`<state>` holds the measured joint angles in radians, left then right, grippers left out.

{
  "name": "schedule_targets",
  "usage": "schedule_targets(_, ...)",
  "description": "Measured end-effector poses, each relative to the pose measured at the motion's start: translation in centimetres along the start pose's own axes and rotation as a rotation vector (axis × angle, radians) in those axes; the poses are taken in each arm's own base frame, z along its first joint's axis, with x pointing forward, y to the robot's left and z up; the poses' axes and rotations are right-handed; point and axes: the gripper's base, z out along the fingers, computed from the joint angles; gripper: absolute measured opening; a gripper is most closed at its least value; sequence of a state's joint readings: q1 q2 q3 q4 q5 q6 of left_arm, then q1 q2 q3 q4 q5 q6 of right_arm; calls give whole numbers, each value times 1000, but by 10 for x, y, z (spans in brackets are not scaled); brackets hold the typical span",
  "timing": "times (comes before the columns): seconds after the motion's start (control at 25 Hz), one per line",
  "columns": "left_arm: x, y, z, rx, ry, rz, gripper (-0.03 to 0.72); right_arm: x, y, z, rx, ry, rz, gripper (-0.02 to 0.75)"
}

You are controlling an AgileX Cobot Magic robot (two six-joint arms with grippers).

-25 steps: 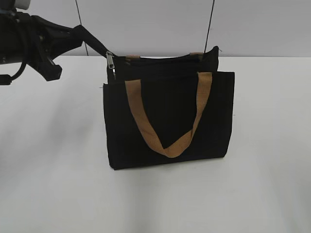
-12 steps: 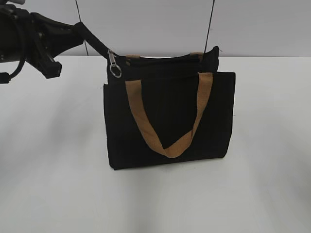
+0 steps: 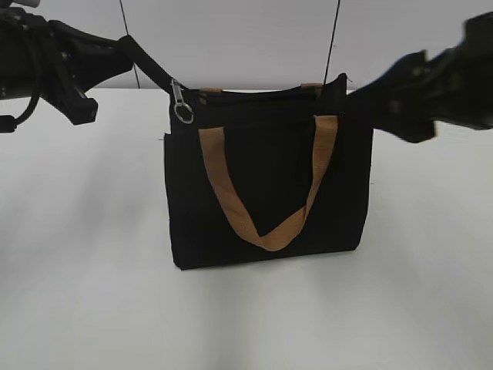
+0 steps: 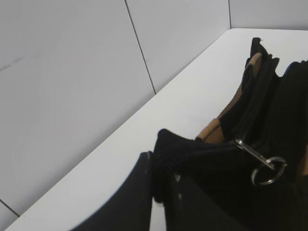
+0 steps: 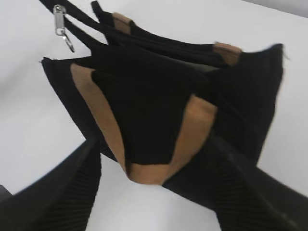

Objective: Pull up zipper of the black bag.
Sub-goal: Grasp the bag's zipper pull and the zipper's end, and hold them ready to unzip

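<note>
The black fabric tab (image 3: 146, 62) is pulled taut, so the silver zipper pull (image 3: 182, 102) will glide along the bag's top to the far handle when the robot pulls.
The black bag (image 3: 269, 193) stands upright on the white table, its tan handle hanging down the front. The silver zipper pull (image 3: 182, 104) with its ring hangs at the bag's top left corner. My left gripper (image 3: 127, 54) is shut on the black fabric tab at that end of the zip track and holds it stretched up and to the left. In the left wrist view the jaws (image 4: 161, 180) pinch the tab, with the ring (image 4: 268, 171) just beyond. My right gripper (image 3: 385, 100) is open beside the bag's top right corner. Its wrist view shows its spread fingers (image 5: 154, 144), the bag (image 5: 159, 91) and the zipper pull (image 5: 60, 24).
The white table (image 3: 77, 254) runs out on all sides of the bag. A pale panelled wall (image 3: 246, 38) stands close behind it.
My right gripper has come into view from the right, up to the bag's top right corner. The zipper pull has turned so its ring faces out. My left gripper has hardly moved.
</note>
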<state>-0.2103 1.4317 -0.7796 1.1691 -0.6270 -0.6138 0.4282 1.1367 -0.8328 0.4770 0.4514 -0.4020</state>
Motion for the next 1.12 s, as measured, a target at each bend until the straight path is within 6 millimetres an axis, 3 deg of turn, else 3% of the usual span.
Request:
schedule_targets(0.28,0,0,0,-1,1,0,25,-25,43,82,-63,44,-173,483)
schedule_targets(0.52,1,1,0,-6,9,0,25,-37,50,135,-62,71,-212,351)
schedule_targets(0.84,1,1,0,-11,16,0,25,-39,83,142,-127,28,-356,292)
schedule_targets(1.12,1,1,0,-11,16,0,25,-33,82,155,-119,33,-371,291)
